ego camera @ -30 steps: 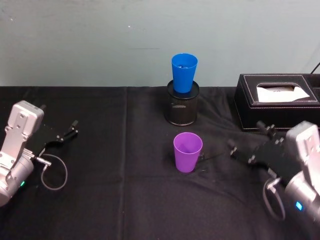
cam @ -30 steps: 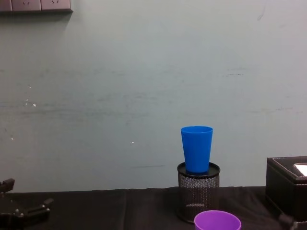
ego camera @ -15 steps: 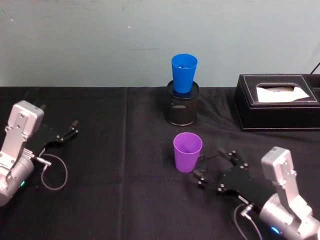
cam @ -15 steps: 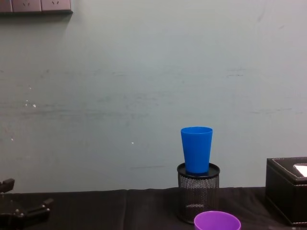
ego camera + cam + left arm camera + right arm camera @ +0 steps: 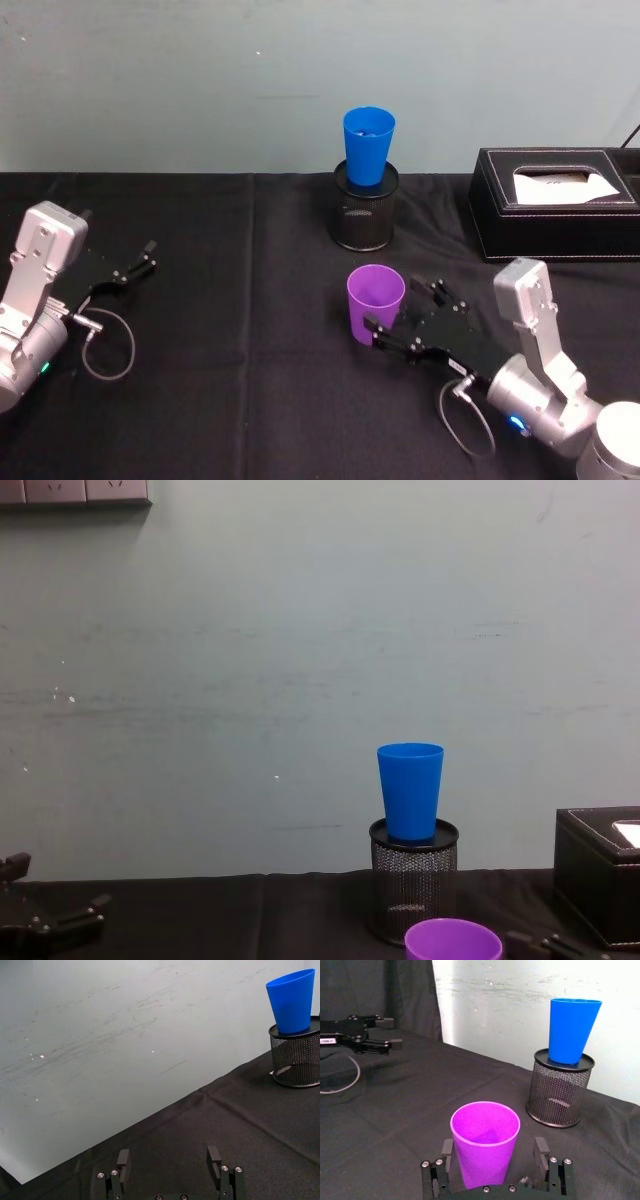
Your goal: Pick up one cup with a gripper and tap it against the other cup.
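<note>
My gripper will make the blue cup [image 5: 410, 790] rock and settle upright when I tap it, because the cup stands high on the narrow pen holder's top [image 5: 414, 839].
The purple cup [image 5: 376, 303] stands upright on the black cloth in the middle of the table; its rim shows in the chest view [image 5: 452, 940]. My right gripper [image 5: 392, 306] is open, low on the table, with one finger on each side of the cup [image 5: 485, 1145]; small gaps show between the fingers [image 5: 540, 1148] and the cup wall. The blue cup [image 5: 368, 146] stands upright on a black mesh pen holder [image 5: 365, 215] behind the purple one, also seen from my right wrist [image 5: 572, 1030]. My left gripper [image 5: 135, 262] rests open at the far left.
A black tissue box [image 5: 555, 205] sits at the back right, near my right arm. A grey wall rises just behind the table. My left arm's cable loop [image 5: 108, 345] lies on the cloth. Bare cloth stretches between the left gripper and the cups.
My right gripper has swung left and forward from beside the tissue box until its open fingers flank the purple cup. Both cups and the left arm have stayed put.
</note>
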Available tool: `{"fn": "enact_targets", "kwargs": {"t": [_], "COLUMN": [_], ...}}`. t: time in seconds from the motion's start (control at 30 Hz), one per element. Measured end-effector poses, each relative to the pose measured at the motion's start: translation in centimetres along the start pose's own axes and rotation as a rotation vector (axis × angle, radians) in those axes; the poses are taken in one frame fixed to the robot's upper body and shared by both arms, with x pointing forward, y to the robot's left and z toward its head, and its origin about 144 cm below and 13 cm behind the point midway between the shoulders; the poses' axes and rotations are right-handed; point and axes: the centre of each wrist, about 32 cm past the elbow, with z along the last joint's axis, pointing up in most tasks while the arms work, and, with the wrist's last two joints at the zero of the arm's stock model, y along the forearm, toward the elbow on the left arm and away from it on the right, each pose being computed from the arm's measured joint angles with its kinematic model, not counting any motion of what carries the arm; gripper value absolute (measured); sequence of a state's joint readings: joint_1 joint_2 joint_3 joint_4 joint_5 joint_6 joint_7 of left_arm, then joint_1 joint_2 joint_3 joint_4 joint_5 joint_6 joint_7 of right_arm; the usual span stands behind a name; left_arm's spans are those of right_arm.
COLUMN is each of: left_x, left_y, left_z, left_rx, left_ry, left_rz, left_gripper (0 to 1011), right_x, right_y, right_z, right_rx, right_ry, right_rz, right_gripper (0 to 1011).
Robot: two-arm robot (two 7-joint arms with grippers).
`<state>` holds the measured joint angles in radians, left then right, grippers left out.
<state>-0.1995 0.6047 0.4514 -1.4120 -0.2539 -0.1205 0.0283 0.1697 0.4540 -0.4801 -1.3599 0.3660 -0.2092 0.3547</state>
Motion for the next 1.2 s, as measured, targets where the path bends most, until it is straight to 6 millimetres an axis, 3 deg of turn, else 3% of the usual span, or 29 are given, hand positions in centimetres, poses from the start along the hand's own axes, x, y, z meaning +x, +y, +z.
{"fn": "enact_targets", "kwargs": {"t": [0.47, 1.2], "left_x": [0.0, 0.0], "left_y": [0.0, 0.0], "left_z": [0.0, 0.0], "left_rx": [0.0, 0.0], "left_ry": [0.0, 0.0], "left_rz": [0.0, 0.0], "left_gripper": [1000, 1000], "right_x": [0.4, 0.3], "right_y": [2.6, 4.1], "right_z": [0.2, 0.5], "right_rx": [-0.001, 0.02], "right_ry": [-0.002, 0.019], "right_rz": [0.02, 0.038], "right_gripper": [1003, 1003]}}
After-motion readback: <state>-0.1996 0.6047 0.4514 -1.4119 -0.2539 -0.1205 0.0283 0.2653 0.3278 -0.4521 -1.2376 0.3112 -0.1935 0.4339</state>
